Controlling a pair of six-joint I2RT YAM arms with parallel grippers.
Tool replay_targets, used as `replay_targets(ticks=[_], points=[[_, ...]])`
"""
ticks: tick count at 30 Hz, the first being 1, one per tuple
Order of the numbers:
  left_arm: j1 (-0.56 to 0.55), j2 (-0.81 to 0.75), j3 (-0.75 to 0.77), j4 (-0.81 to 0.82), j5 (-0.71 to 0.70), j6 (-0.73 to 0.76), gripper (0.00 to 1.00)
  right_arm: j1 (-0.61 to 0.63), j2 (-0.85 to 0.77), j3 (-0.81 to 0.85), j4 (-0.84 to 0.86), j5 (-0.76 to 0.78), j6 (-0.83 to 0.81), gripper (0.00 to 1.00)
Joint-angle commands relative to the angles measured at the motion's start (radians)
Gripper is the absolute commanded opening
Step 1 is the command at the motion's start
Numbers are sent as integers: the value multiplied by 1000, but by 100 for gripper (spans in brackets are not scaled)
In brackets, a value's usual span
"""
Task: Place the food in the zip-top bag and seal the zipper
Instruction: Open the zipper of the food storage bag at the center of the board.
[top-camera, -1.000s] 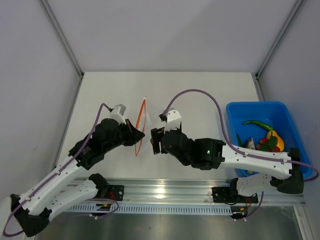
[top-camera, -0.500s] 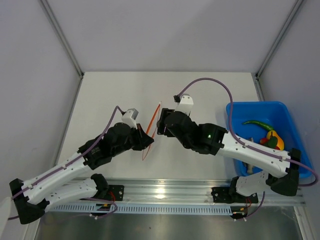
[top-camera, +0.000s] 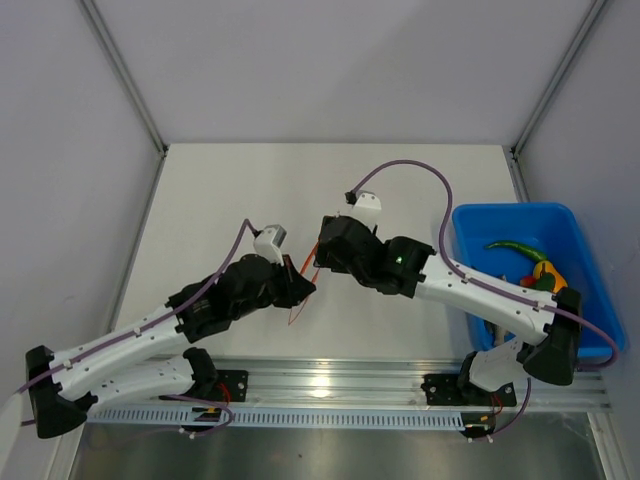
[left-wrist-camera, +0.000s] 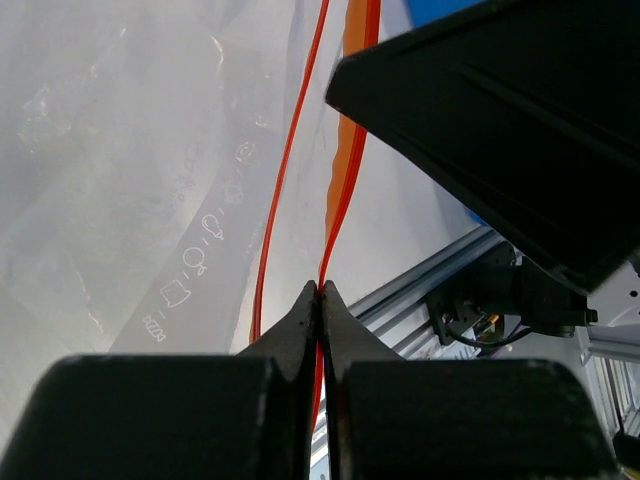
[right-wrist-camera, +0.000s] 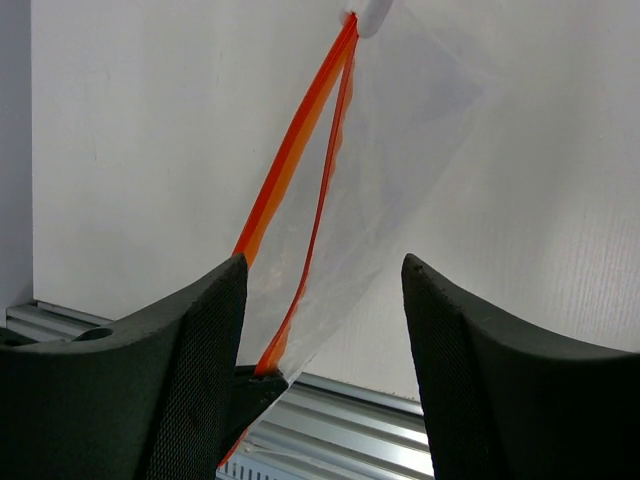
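The robot's left gripper has hold of the piece of the zipper nearer my right gripper, so next the right gripper takes that piece before the left gripper grips the zipper's opposite piece.
My left gripper is shut on the zipper, the orange-red strip along the mouth of the clear zip-top bag. It holds the bag up off the table between the two arms. In the top view the left gripper sits just below my right gripper. The right gripper is open, and the bag and its zipper hang between its fingers, close to the left one. The food lies in the blue bin: a green pepper, a yellow pepper and red tomatoes.
The blue bin stands at the table's right edge, partly under the right arm. The white tabletop stretches behind the grippers. A metal rail runs along the near edge.
The left gripper carried the bag right and toward the near edge. The right gripper swung up and over to stand around the bag's mouth, its jaws a little narrower than a second ago.
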Motion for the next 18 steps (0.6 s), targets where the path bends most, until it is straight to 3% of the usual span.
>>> replay_targets(ticks=[1, 6, 9, 10, 12, 13, 15, 18], points=[[-21, -6, -16, 57, -26, -23, 1, -22, 26, 0, -2, -16, 41, 65], [-30, -36, -59, 91, -28, -28, 0, -48, 45, -53, 57, -79, 40, 60], [-38, -52, -70, 99, -29, -26, 1, -65, 40, -105, 116, -98, 41, 41], [-38, -56, -73, 100, -29, -26, 1, -69, 37, -117, 134, -104, 38, 27], [-40, -70, -84, 110, -23, -20, 1, -80, 38, -139, 172, -130, 11, 12], [-40, -75, -88, 111, -20, -11, 1, -83, 37, -142, 179, -135, 2, 0], [-40, -93, -97, 114, -11, 0, 1, -80, 32, -148, 198, -144, -29, 0], [-40, -139, -111, 116, 2, 38, 36, -65, 14, -160, 212, -147, -66, 0]])
